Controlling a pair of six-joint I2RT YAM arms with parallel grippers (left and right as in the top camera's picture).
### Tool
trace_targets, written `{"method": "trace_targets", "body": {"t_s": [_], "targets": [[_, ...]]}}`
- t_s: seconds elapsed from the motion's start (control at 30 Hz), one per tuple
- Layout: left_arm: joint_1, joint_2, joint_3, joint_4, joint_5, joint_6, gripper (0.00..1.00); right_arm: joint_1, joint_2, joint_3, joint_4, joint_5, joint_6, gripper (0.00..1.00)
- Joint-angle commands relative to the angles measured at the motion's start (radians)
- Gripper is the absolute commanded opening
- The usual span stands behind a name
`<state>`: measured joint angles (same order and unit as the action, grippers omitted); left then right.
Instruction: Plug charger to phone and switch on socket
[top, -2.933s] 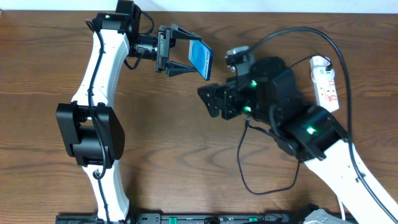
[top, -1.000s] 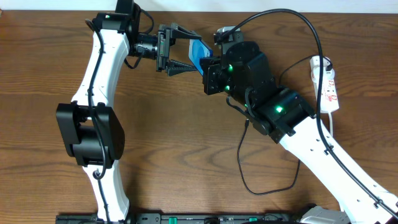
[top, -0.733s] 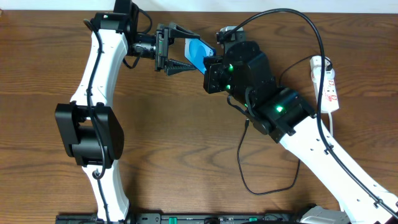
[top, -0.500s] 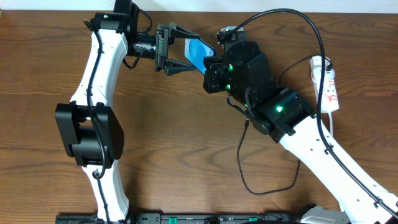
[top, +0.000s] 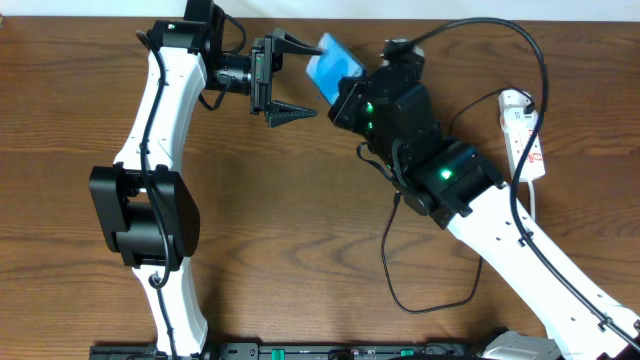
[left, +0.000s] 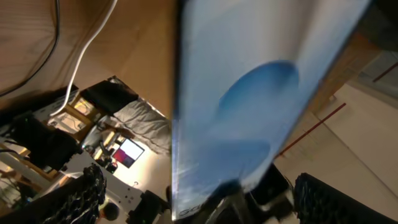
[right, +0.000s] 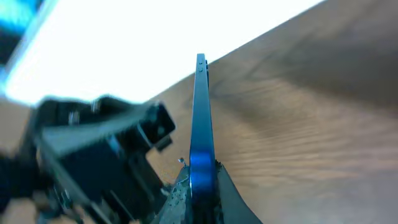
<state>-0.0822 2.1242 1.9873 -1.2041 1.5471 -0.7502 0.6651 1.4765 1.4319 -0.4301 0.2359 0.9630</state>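
My right gripper needs to turn the phone edge-on before my left gripper closes on the phone's free side (top: 322, 66), because the phone's screen (left: 239, 109) faces my open left gripper.
The phone (top: 335, 63), with its blue-and-white screen, is held off the table near the far edge, and my right gripper (top: 345, 88) is shut on its lower end. In the right wrist view the phone (right: 200, 124) stands edge-on between the pinching fingers (right: 180, 196). My left gripper (top: 305, 78) is open just left of the phone, its fingers wide apart and off it. The screen (left: 249, 93) fills the left wrist view. The socket (top: 526, 130) lies at the right. The thin black charger cable (top: 388, 265) loops on the table; its plug tip is hidden.
The socket's white cord (top: 535, 195) runs down along the right arm. A thicker black cable (top: 500, 25) arcs over the right arm. The left arm's white links (top: 150, 150) stand at the left. Bare wood table (top: 300, 230) lies between the arms.
My left gripper has opened and let go of the phone. The right gripper has shut on the phone and carried it up and a little right, toward the far edge.
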Motion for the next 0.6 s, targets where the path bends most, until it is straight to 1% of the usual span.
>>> {"method": "trace_targets", "body": {"t_s": [0.0, 0.03, 0.1, 0.17, 0.2, 0.33, 0.47, 0.57], "targets": [[-0.001, -0.034, 0.021, -0.003, 0.026, -0.071, 0.96, 0.003, -0.006, 0.027, 0.006, 0.087, 0.443, 0.01], [-0.001, -0.034, 0.021, -0.003, 0.026, -0.083, 0.96, 0.004, -0.006, 0.027, 0.005, 0.087, 0.500, 0.01], [-0.001, -0.034, 0.021, -0.003, 0.026, -0.095, 0.87, 0.006, -0.006, 0.027, 0.004, 0.083, 0.640, 0.01], [-0.001, -0.034, 0.021, -0.003, 0.026, -0.095, 0.86, 0.007, -0.006, 0.027, 0.004, 0.069, 0.717, 0.01], [-0.001, -0.034, 0.021, -0.003, 0.026, -0.103, 0.82, 0.010, -0.006, 0.027, 0.004, 0.055, 0.799, 0.01], [-0.001, -0.034, 0.021, -0.003, 0.026, -0.138, 0.75, 0.019, -0.006, 0.027, 0.004, 0.041, 0.930, 0.01], [-0.001, -0.034, 0.021, -0.003, 0.026, -0.151, 0.75, 0.045, -0.003, 0.027, 0.004, 0.042, 1.047, 0.01], [-0.001, -0.034, 0.021, -0.003, 0.026, -0.154, 0.75, 0.060, 0.003, 0.027, 0.004, 0.047, 1.061, 0.01]]}}
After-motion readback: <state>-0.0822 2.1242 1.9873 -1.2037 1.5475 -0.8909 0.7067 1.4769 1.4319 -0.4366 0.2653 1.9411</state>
